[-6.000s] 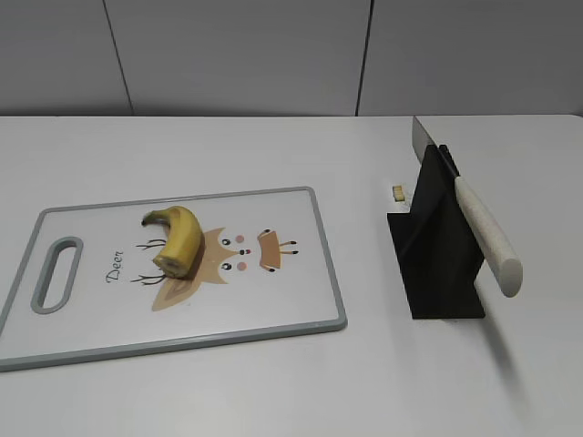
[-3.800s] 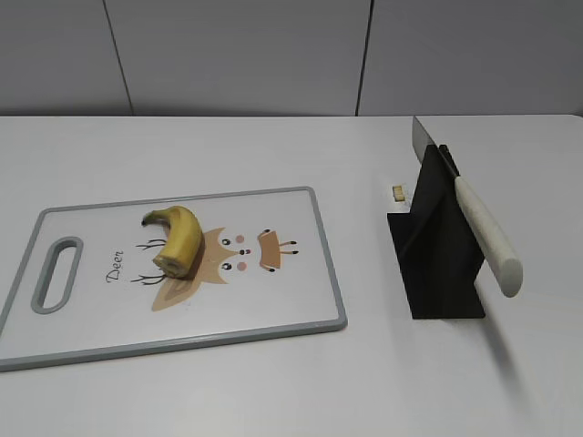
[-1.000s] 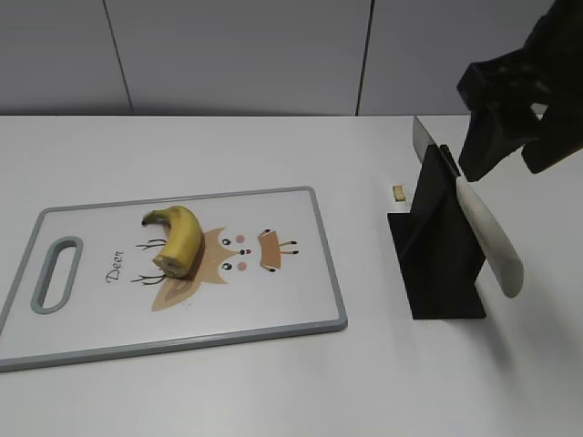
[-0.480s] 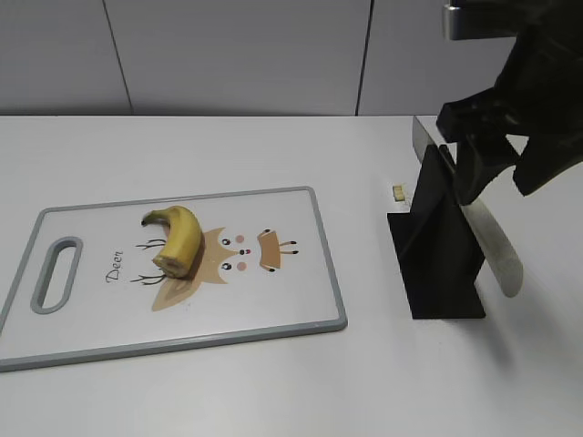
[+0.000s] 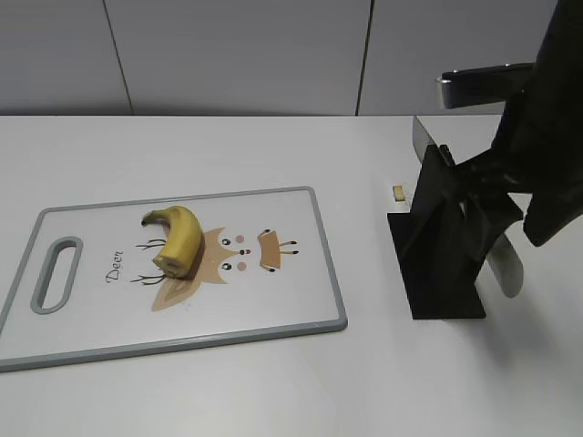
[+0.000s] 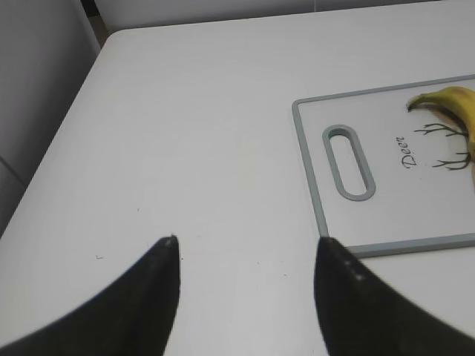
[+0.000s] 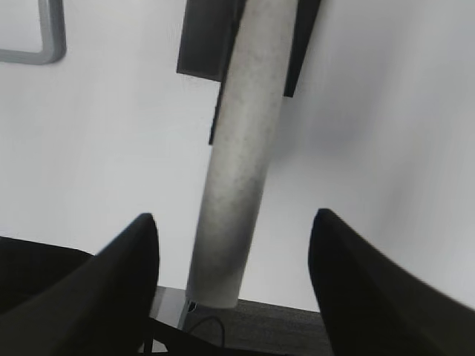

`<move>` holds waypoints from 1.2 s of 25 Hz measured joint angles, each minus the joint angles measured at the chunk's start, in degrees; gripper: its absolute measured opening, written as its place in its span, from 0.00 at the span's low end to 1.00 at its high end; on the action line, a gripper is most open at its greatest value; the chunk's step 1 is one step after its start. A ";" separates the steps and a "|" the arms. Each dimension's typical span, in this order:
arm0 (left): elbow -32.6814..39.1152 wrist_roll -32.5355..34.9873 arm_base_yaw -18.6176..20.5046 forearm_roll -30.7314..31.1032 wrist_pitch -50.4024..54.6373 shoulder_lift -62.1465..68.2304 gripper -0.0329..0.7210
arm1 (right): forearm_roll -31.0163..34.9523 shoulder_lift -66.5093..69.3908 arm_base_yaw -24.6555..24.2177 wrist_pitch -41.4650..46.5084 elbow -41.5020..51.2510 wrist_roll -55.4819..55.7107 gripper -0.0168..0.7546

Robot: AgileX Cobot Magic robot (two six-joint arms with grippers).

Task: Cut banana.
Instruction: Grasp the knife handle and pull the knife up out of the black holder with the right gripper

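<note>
I expect that the knife's blade (image 5: 423, 138), which sticks out past the black stand, means the knife will come free and leave the stand behind when I lift the knife's handle.
The banana (image 5: 179, 238), a short yellow stub with a dark stem tip, lies on the white cutting board (image 5: 273, 305); it also shows in the left wrist view (image 6: 454, 106). A knife with a pale speckled handle (image 5: 508, 271) rests in a black stand (image 5: 439, 273). My right gripper (image 5: 501, 228) is open and hangs just over the handle; in the right wrist view the handle (image 7: 241, 148) lies between its fingers (image 7: 234, 216) without touching them. My left gripper (image 6: 249, 241) is open and empty over bare table, left of the board (image 6: 386, 200).
A tiny pale crumb (image 5: 398, 192) lies on the table behind the stand. The board has a grey rim and a handle slot (image 5: 55, 273) at its left end. A grey wall runs along the back of the white table.
My right arm has come in from the upper right and moved down over the knife handle, now hiding most of it. The banana, board and stand have not moved.
</note>
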 joint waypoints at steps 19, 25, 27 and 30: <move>0.00 0.00 0.00 0.00 0.00 0.00 0.78 | -0.22 5.72 0.00 -0.85 0.45 3.47 0.52; 0.00 0.00 0.00 0.00 0.00 0.00 0.78 | 1.65 5.72 0.00 -0.79 0.45 4.76 0.49; 0.00 0.00 0.00 0.00 0.00 0.00 0.78 | 1.69 5.72 0.00 -0.80 0.45 5.36 0.46; 0.00 0.00 0.00 0.00 0.00 0.00 0.78 | 1.69 5.72 0.00 -0.80 0.45 6.72 0.40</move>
